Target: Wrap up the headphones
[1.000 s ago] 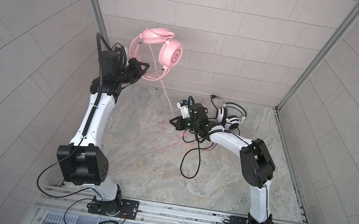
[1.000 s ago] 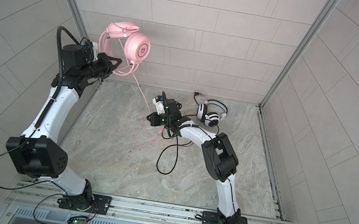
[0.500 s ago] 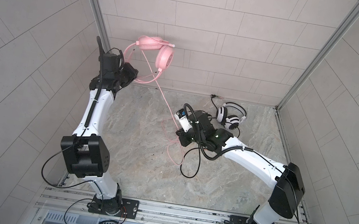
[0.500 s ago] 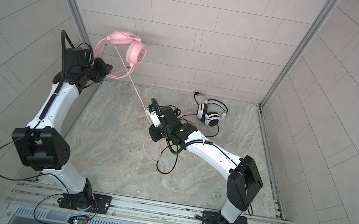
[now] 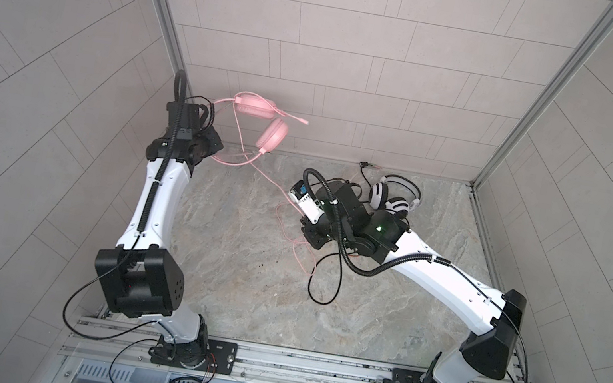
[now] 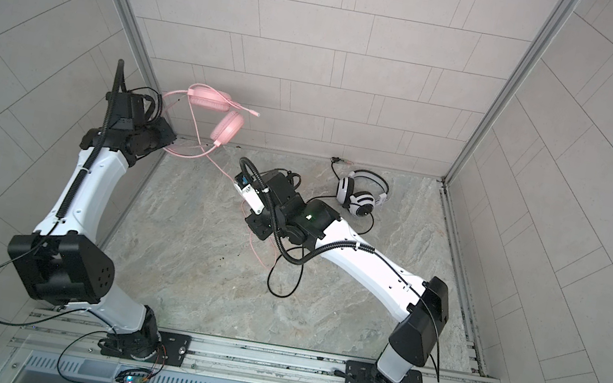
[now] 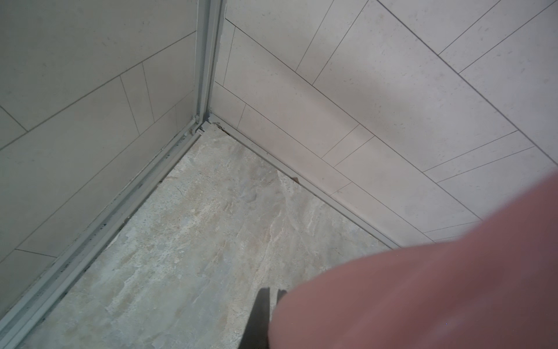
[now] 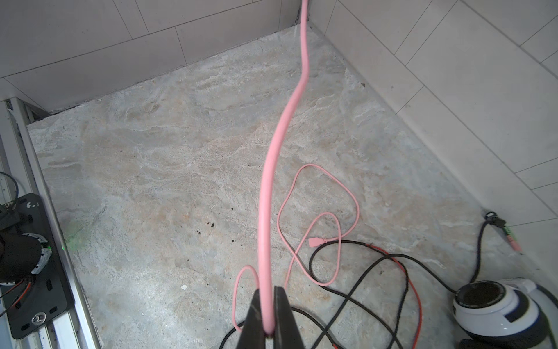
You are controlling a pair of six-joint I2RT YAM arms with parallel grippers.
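The pink cable runs taut (image 5: 273, 182) from the headphones to my right gripper, so next my left gripper brings them down toward my right gripper for slack to wrap.
My left gripper (image 5: 216, 143) holds the pink headphones (image 5: 261, 122) up in the air near the back-left corner, shut on the headband. In the left wrist view a pink blur (image 7: 422, 287) covers most of the left gripper (image 7: 273, 293). The thin pink cable (image 8: 271, 169) runs taut from the headset down to my right gripper (image 8: 267, 302), which is shut on it above the middle of the floor (image 5: 292, 198). The rest of the pink cable lies in loose loops (image 8: 332, 211) on the floor. The white-and-black striped headphones (image 5: 392, 194) lie at the back right, and their black cable (image 5: 322, 288) trails forward.
Tiled walls close the cell on three sides. The left gripper is close to the corner post (image 7: 208, 60). A metal rail (image 5: 309, 366) with both arm bases runs along the front. The black cable's plugs (image 5: 368, 166) lie against the back wall. A red wire (image 8: 413, 287) runs with the black cable.
The left arm has dropped a little and turned the pink headphones, so the earcups now face sideways. The right arm's elbow has swung out to the right, with its gripper still on the cable.
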